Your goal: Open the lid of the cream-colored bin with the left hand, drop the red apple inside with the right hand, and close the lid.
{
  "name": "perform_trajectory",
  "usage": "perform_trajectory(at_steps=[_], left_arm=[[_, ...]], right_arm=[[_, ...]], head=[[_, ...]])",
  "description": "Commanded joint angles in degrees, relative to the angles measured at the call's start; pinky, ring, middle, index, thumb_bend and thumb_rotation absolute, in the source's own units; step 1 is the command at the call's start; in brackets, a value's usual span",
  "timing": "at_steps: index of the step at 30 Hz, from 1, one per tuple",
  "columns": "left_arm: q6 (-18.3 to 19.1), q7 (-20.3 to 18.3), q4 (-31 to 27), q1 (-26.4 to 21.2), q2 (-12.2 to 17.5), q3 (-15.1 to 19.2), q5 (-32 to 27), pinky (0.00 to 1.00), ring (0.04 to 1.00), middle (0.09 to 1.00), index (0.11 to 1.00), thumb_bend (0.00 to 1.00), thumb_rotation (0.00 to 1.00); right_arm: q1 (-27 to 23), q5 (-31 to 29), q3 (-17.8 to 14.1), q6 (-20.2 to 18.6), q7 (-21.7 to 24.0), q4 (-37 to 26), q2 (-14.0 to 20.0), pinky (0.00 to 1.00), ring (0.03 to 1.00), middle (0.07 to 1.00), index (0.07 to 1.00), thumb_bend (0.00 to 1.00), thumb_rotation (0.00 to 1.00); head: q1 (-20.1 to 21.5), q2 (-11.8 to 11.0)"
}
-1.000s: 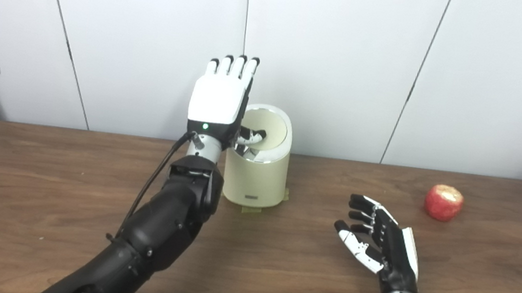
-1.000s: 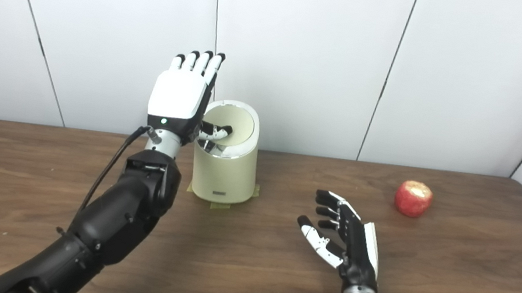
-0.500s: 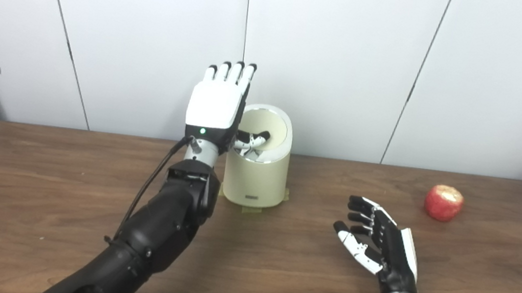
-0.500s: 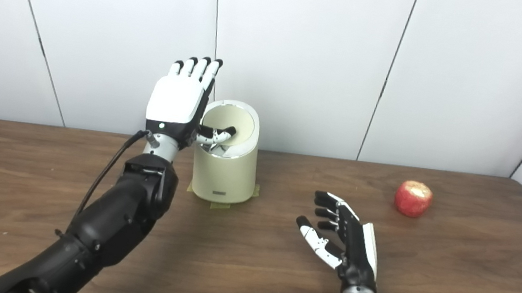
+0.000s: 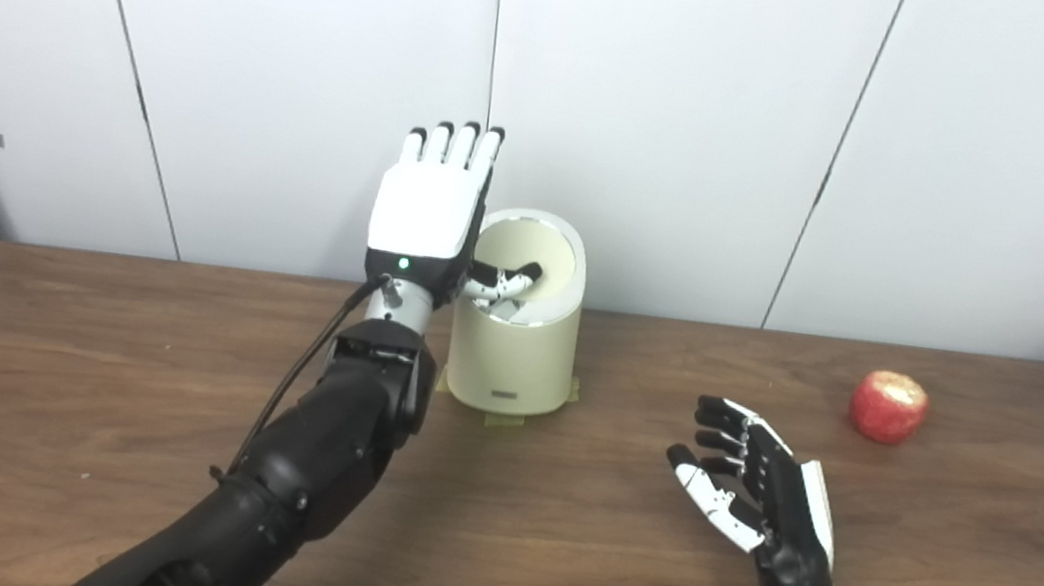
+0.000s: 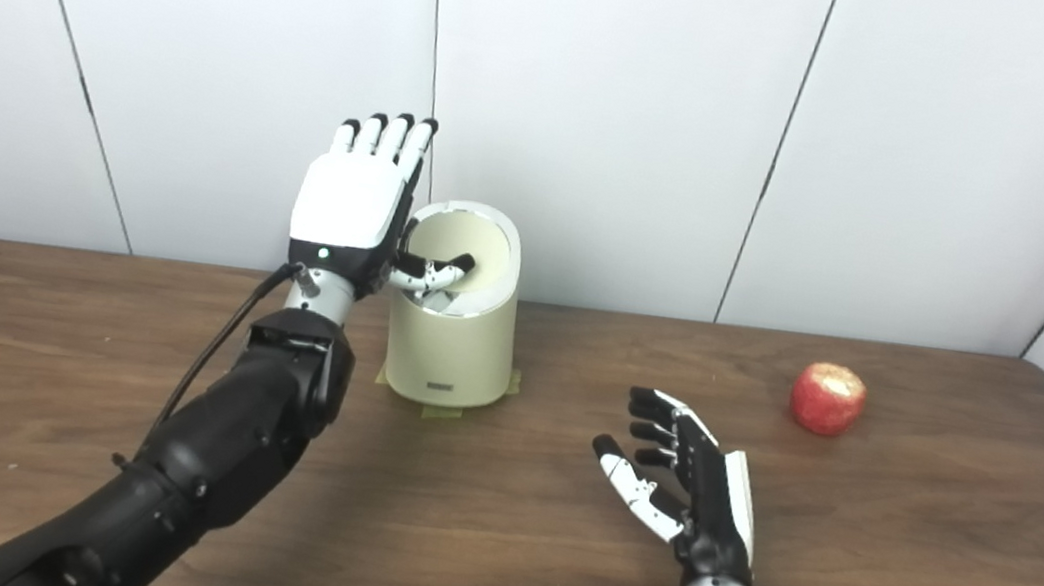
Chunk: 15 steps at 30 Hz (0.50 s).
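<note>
I expect the red apple (image 5: pixel 888 407) to fall through and end up out of sight when I drop it, because the tall bin's round rim (image 5: pixel 573 264) is wider than the red apple.
The cream-colored bin (image 5: pixel 514 353) stands at the back middle of the table, taped down at its base. Its round lid (image 5: pixel 541 260) looks tilted, and a shiny silver-grey piece shows at its front under the thumb. My left hand (image 5: pixel 427 210) is raised beside the bin's left rim, open, fingers straight up, its thumb stretched over the lid. The red apple (image 5: pixel 887 406) lies on the table far right, with a pale bitten patch on top. My right hand (image 5: pixel 753 490) hovers open, palm to the left, well short of the apple.
The brown wooden table (image 5: pixel 65 394) stretches wide on both sides. White wall panels (image 5: pixel 688 103) close off the back directly behind the bin. The table's right edge runs near the apple.
My left hand has slid slightly left and lower beside the bin, its thumb still over the lid. The right hand has barely shifted; the apple has not moved.
</note>
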State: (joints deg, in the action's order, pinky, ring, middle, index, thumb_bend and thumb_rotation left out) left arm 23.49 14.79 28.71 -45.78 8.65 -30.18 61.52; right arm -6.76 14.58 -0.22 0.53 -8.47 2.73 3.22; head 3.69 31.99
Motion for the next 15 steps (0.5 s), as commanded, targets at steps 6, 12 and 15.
perform_trajectory(at_steps=[6, 12, 15], left_arm=[[0.98, 0.68, 0.18, -1.51, 0.91, 0.22, 1.46, 1.0, 1.0, 1.0, 1.0, 0.82, 0.57], [-1.04, 1.15, -9.9, 1.61, -3.53, 8.72, -8.72, 1.0, 1.0, 1.0, 1.0, 0.65, 0.99], [-3.07, 2.72, -17.63, 3.91, -8.25, 14.61, -16.82, 1.0, 1.0, 1.0, 1.0, 0.68, 1.0]], right_arm=[[-1.6, -0.63, 0.0, 1.16, -0.04, -1.64, -0.17, 0.64, 0.726, 0.75, 0.738, 0.26, 0.31], [-1.5, -0.08, 0.09, 0.79, -0.16, -1.94, 0.0, 0.63, 0.725, 0.749, 0.74, 0.26, 0.32], [-1.49, 0.22, 0.19, 0.89, -0.25, -2.04, 0.03, 0.63, 0.722, 0.746, 0.735, 0.26, 0.32]], head=[[0.05, 0.25], [-0.31, 0.34], [-0.31, 0.34]])
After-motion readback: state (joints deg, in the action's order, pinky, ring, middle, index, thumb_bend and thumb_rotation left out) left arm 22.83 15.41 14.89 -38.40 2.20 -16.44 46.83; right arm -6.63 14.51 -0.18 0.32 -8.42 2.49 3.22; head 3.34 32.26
